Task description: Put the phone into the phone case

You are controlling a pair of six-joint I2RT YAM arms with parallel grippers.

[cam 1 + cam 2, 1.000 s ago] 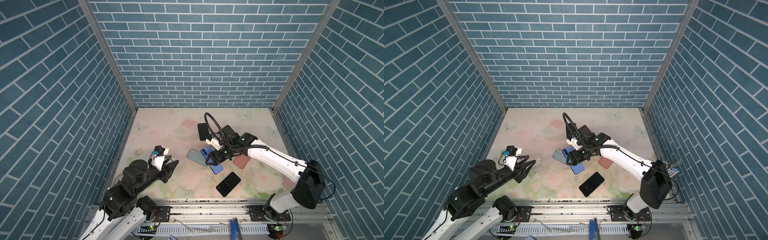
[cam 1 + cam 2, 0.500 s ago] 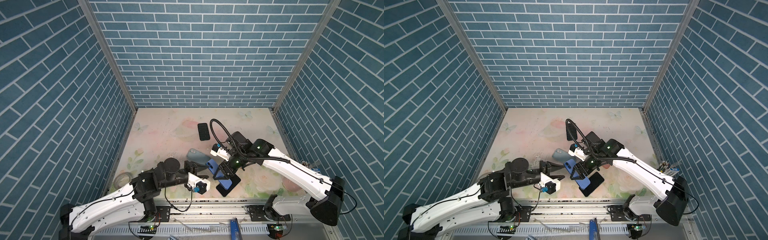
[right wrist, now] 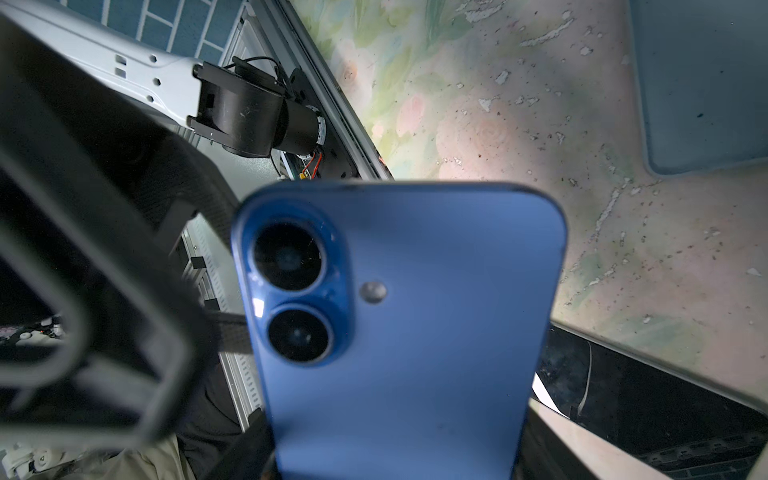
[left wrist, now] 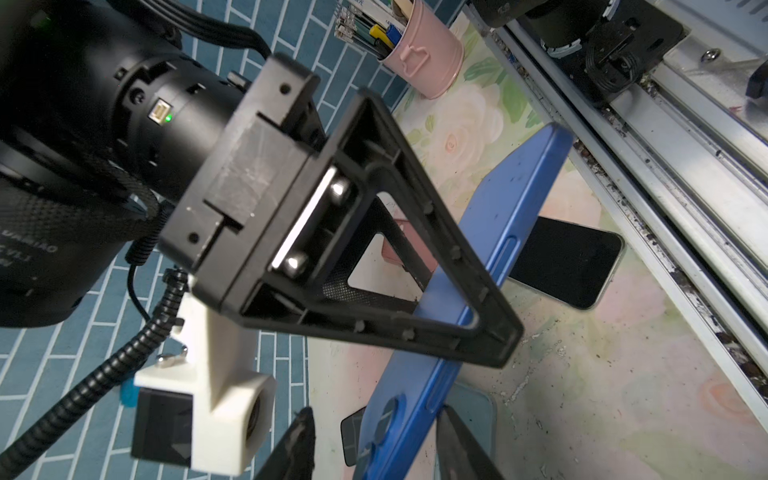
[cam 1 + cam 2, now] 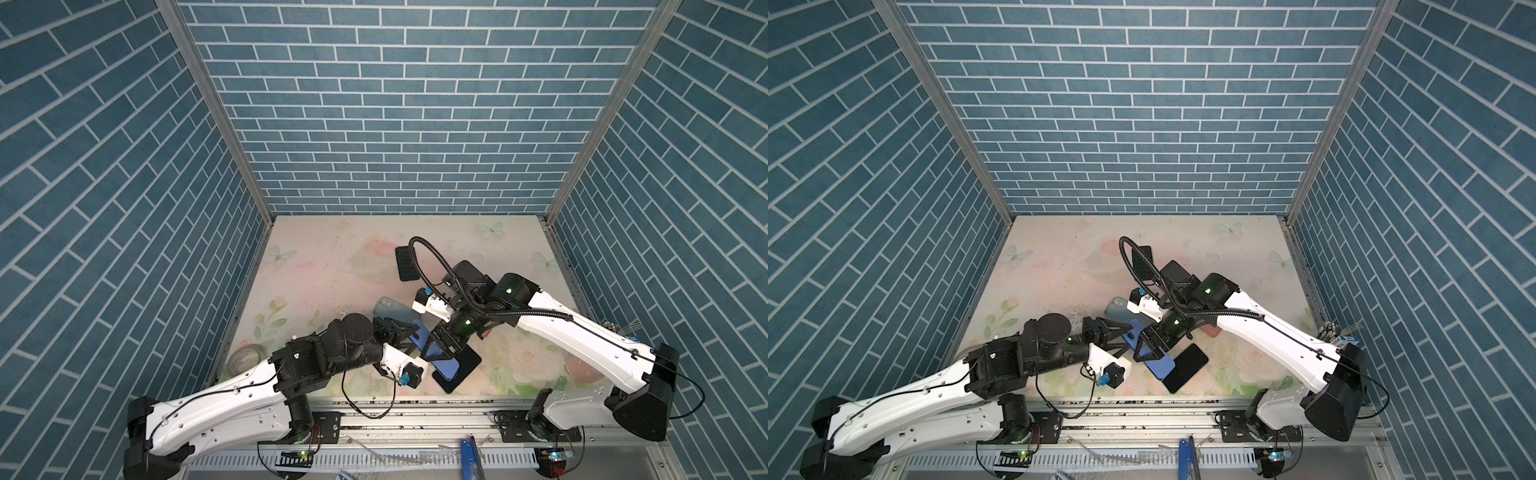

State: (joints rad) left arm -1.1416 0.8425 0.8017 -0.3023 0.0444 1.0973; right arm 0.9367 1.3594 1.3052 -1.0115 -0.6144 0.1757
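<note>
The robot's right gripper is closed across the blue phone's middle (image 4: pixel 444 300), so the left gripper should hold the phone's camera end while the right gripper shifts to the phone's bottom end (image 5: pixel 1162 368) before the phone is inserted.
My right gripper (image 5: pixel 436 349) (image 3: pixel 395 436) is shut across the width of the blue phone (image 5: pixel 446 365) (image 3: pixel 415 311) and holds it tilted above the table, with its two camera lenses facing the right wrist view. The left gripper (image 5: pixel 413 330) (image 4: pixel 374 415) stands open around the phone's camera end. One fingertip (image 4: pixel 446 415) touches the phone's edge and the other is apart from it. The grey-blue phone case (image 5: pixel 392 309) (image 3: pixel 706 83) lies flat on the table just behind both grippers, partly covered by the left one.
A black phone (image 5: pixel 459 368) lies screen up under the blue phone, near the front rail (image 5: pixel 415 401). One flat black thing lies further back. A pink case (image 5: pixel 1210 330) shows under the right arm. A pink pen cup (image 4: pixel 424 54) and a tape roll (image 5: pixel 245 359) stand at the sides.
The right gripper has carried the blue phone from the middle towards the front, over the black phone. The left arm has swung in from the left side to the phone's camera end.
</note>
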